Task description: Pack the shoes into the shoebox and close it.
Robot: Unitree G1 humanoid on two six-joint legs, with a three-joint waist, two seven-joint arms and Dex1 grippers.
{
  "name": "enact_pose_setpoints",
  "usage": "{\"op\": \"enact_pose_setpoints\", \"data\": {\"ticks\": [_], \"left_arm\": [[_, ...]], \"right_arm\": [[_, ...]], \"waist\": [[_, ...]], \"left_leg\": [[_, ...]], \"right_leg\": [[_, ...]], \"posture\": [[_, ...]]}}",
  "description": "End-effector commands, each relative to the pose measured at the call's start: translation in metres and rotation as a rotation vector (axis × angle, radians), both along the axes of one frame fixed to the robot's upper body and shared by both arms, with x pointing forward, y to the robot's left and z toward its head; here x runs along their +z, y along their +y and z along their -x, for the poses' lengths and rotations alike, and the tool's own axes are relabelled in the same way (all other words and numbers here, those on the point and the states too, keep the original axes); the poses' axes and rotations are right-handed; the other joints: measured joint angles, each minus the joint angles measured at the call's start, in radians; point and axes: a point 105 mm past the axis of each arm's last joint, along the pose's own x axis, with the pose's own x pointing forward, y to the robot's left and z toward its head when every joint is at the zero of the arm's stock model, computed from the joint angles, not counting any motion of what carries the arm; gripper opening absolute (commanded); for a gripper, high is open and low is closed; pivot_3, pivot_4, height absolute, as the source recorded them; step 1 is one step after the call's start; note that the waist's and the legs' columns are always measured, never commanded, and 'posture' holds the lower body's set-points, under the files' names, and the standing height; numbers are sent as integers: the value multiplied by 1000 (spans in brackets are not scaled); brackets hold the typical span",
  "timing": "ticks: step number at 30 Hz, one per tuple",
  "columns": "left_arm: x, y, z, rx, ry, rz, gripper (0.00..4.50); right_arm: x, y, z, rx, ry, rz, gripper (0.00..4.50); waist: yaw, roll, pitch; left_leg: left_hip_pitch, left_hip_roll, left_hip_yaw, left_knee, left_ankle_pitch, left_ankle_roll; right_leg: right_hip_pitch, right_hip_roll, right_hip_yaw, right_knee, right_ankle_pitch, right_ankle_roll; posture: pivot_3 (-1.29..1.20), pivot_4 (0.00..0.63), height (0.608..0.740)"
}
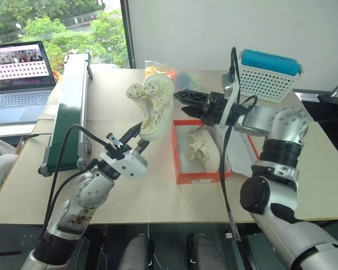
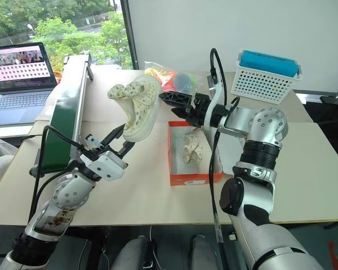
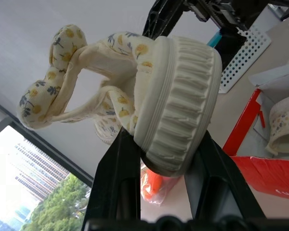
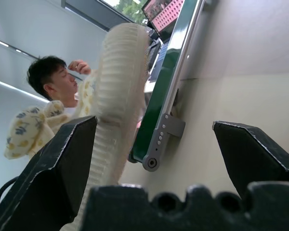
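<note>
I can see a gap (image 1: 183, 149) beside the second shoe inside the shoebox, so the held shoe (image 1: 156, 107) should fit there on its side when I lower it.
My left gripper (image 1: 138, 136) is shut on the heel end of a cream floral shoe (image 1: 153, 107) and holds it up above the table, left of the shoebox. The ribbed sole (image 3: 178, 101) faces the right gripper, pinched between both black fingers (image 3: 118, 178). My right gripper (image 1: 183, 101) stands open above the box and points at that sole, its tips just beside it; I cannot tell whether they touch. The sole (image 4: 118, 96) shows close to one finger. The orange-red shoebox (image 1: 183, 169) lies open, with the second shoe (image 1: 200, 147) inside it on white paper.
A green conveyor (image 1: 67, 107) runs along the table's left side, with a laptop (image 1: 19, 79) beyond it. A white perforated basket (image 1: 267, 79) stands at the back right, a bag of colourful balls (image 1: 166, 73) behind the shoe. A person (image 4: 53, 82) sits at the left.
</note>
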Motion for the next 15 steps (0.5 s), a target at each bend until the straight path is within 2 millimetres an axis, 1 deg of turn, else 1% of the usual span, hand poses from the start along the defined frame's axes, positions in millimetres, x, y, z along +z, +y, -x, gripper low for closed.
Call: {"op": "enact_pose_setpoints", "data": {"ticks": [1,3,5,10,11,12,15], "left_arm": [[12,-8,9,-78,-41,17,786],[8,-9,8,-91,-14,13,786],[9,-10,9,-103,-19,6,786],[9,-11,10,-109,-26,-1,786],[9,-11,10,-110,-25,-3,775],[9,-11,10,-109,-26,-4,775],[8,-9,8,-91,-19,-8,775]], "right_arm": [[18,4,3,25,-37,-59,4500],[21,5,4,28,-42,-69,4500],[22,5,4,25,-44,-71,4500],[15,5,2,-3,-32,-41,4500],[13,5,2,-11,-31,-38,4102],[12,4,1,-19,-30,-35,3890],[10,5,1,-24,-32,-24,2904]], "waist": [[-2,0,0],[-5,0,0],[-7,0,0],[-7,0,0],[-7,0,0],[-7,0,0],[-7,0,0]], "left_leg": [[0,0,0,0,0,0],[0,0,0,0,0,0],[0,0,0,0,0,0],[0,0,0,0,0,0],[0,0,0,0,0,0],[0,0,0,0,0,0],[0,0,0,0,0,0]], "right_leg": [[0,0,0,0,0,0],[0,0,0,0,0,0],[0,0,0,0,0,0],[0,1,0,0,0,0],[0,1,0,0,0,0],[0,1,0,0,0,0],[0,1,0,0,0,0]], "posture": [[0,150,699],[0,150,699],[0,150,699],[0,150,699],[0,150,699],[0,150,699],[0,150,699]]}}
